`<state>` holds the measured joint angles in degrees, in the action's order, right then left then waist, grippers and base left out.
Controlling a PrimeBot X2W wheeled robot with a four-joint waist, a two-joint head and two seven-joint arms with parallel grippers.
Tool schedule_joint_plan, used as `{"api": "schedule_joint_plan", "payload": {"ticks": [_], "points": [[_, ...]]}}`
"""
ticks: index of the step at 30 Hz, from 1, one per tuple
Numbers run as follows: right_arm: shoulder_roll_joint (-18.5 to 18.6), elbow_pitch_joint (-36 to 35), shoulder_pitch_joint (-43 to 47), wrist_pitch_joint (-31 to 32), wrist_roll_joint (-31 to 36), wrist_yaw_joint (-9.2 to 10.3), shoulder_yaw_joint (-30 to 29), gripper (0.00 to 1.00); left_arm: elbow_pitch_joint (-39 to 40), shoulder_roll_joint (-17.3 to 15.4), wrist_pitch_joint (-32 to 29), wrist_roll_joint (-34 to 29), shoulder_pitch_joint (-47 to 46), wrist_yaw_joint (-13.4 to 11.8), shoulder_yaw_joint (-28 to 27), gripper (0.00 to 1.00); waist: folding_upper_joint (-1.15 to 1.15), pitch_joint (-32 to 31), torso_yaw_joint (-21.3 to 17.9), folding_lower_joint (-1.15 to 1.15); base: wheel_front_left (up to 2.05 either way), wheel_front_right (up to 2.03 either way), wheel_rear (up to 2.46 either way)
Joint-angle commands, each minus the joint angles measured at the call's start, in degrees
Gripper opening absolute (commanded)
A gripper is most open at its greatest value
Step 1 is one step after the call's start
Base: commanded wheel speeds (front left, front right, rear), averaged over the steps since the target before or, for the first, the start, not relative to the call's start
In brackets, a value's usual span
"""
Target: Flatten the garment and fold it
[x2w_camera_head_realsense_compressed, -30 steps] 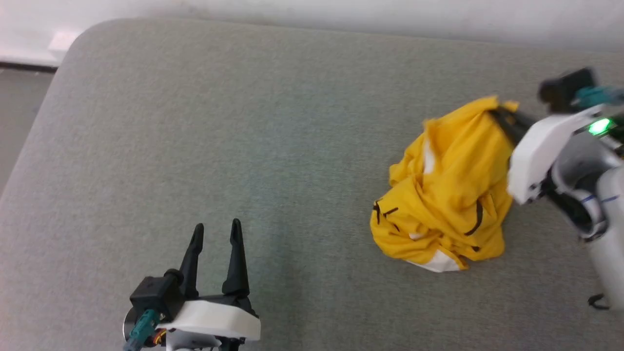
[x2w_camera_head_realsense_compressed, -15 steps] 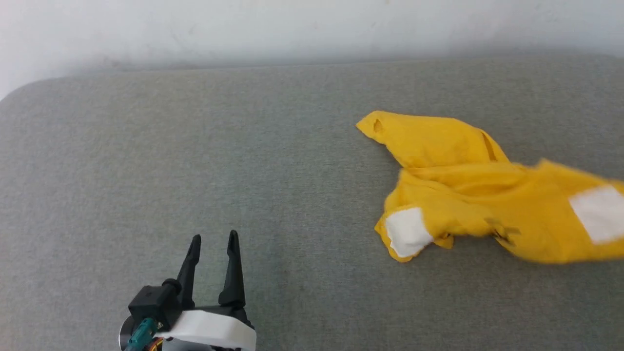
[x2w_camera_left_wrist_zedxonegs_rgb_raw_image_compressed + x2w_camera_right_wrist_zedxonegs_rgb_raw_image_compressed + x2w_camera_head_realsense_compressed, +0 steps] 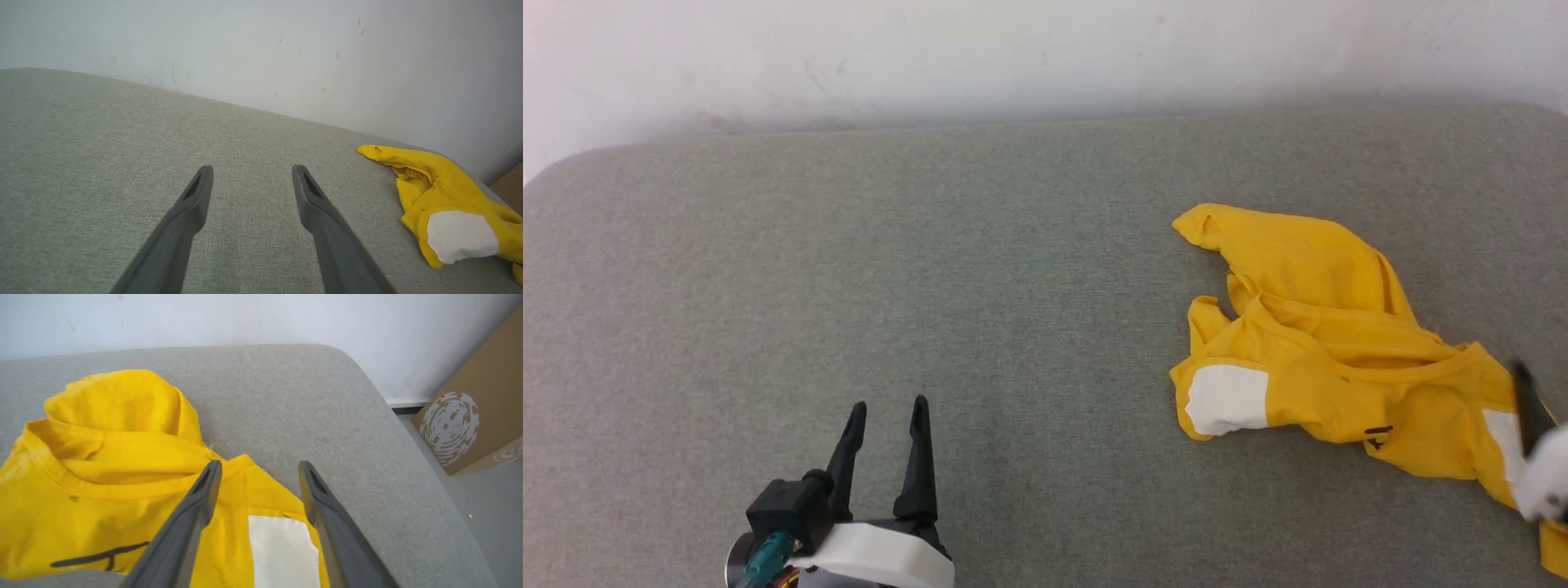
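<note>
The cloth is bunched up in loose folds (image 3: 1356,328) behind the garment's collar. The garment (image 3: 1419,421) will open out into a long, wide body when I lift it.
The garment (image 3: 1331,343), a mustard-yellow T-shirt with white patches, lies loosely spread and wrinkled on the right side of the grey cushioned surface (image 3: 931,269). It also reaches into the left wrist view at the right edge (image 3: 441,192). My right gripper (image 3: 259,467) hovers open just above the garment's (image 3: 114,457) near edge, over a white patch, holding nothing. A blurred dark finger of it appears at the head view's right edge (image 3: 1531,412). My left gripper (image 3: 886,416) stands open over bare surface at the lower left, far from the cloth.
A pale wall (image 3: 1013,57) runs along the far edge of the surface. A brown cardboard box (image 3: 474,404) stands on the floor beyond the surface's rounded right end. Bare grey surface stretches between my left gripper and the garment.
My right gripper has let go of the garment, which it held bunched up a second ago; the cloth now lies spread out. The head camera has shifted. My left gripper stays open.
</note>
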<state>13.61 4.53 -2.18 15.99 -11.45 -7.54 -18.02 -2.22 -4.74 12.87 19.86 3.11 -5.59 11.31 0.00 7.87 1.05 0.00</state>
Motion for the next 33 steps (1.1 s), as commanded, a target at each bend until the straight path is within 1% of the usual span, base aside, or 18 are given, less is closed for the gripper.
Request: {"api": "schedule_joint_plan", "payload": {"ticks": [1, 5, 9, 11, 14, 19, 20, 21, 25, 28, 30, 33], "points": [[0.19, -0.82, -1.27, 0.21, -0.59, 0.05, 0.77, 1.00, 0.13, -0.21, 0.08, -0.35, -0.19, -0.08, 0.05, 1.00, 0.00, 0.15, 0.29, 0.00, 0.00, 0.00, 0.00], [1.29, -6.66, -5.69, 4.84, -3.67, 0.05, 9.70, 1.00, 0.02, 0.04, 0.42, -0.01, -0.47, -0.17, 0.32, 1.00, 0.00, 1.01, 1.57, 0.00, 0.00, 0.00, 0.00], [3.29, -6.96, -9.85, 8.69, -6.91, 0.05, 17.04, 1.00, -0.72, 0.48, 0.85, 0.45, -1.36, -0.10, 1.01, 1.00, 0.00, 2.43, 3.83, 0.00, 0.00, 0.00, 0.00], [4.21, -5.59, -11.39, 10.31, -7.30, 0.05, 19.84, 1.00, -1.23, 0.67, 1.07, 0.61, -1.89, -0.08, 1.38, 1.00, 0.00, 3.09, 5.10, 0.00, 0.00, 0.00, 0.00], [5.97, -1.62, -13.00, 11.72, -6.72, 0.05, 23.21, 1.00, -1.88, 0.91, 1.37, 0.87, -2.62, -0.08, 1.70, 1.00, 0.00, 3.87, 7.13, 0.00, 0.00, 0.00, 0.00], [6.81, 5.41, -13.97, 12.69, -7.35, 0.05, 26.97, 1.00, -2.72, 1.11, 1.73, 1.07, -3.23, -0.13, 1.79, 1.00, 0.00, 4.24, 9.84, 0.00, 0.00, 0.00, 0.00], [6.75, 6.30, -14.10, 12.72, -7.42, 0.05, 27.27, 0.37, -2.81, 1.14, 1.79, 1.11, -3.27, -0.13, 1.80, 1.00, 0.00, 4.20, 10.20, 0.00, 0.00, 0.00, 0.00], [6.86, 6.82, -14.27, 12.58, -7.33, 0.05, 27.80, 0.00, -2.91, 1.17, 1.83, 1.14, -3.29, -0.13, 1.81, 1.00, 0.00, 4.09, 10.48, 0.00, 0.00, 0.00, 0.00], [7.61, 7.00, -15.79, 10.97, -7.15, 0.05, 29.28, 0.00, -3.47, 1.30, 1.96, 1.38, -2.91, -0.34, 1.78, 1.00, 0.00, 2.73, 10.85, 0.00, 0.00, 0.00, 0.00], [8.18, 5.41, -18.55, 9.46, -6.85, 0.05, 30.45, 0.00, -4.07, 1.37, 2.03, 1.78, -2.35, -0.24, 1.59, 1.00, 0.00, 0.79, 10.61, 0.00, 0.00, 0.00, 0.00], [7.52, 3.44, -20.88, 8.75, -7.37, 0.05, 31.46, 0.00, -4.27, 1.40, 2.05, 1.93, -1.97, -0.24, 1.38, 1.00, 0.00, -0.46, 10.24, 0.00, 0.00, 0.00, 0.00], [5.46, -0.81, -23.83, 8.34, -8.82, 0.05, 34.34, 0.00, -4.35, 1.42, 2.08, 2.00, -1.46, -0.18, 1.10, 1.00, 0.00, -1.89, 9.62, 0.00, 0.00, 0.00, 0.00]]}}
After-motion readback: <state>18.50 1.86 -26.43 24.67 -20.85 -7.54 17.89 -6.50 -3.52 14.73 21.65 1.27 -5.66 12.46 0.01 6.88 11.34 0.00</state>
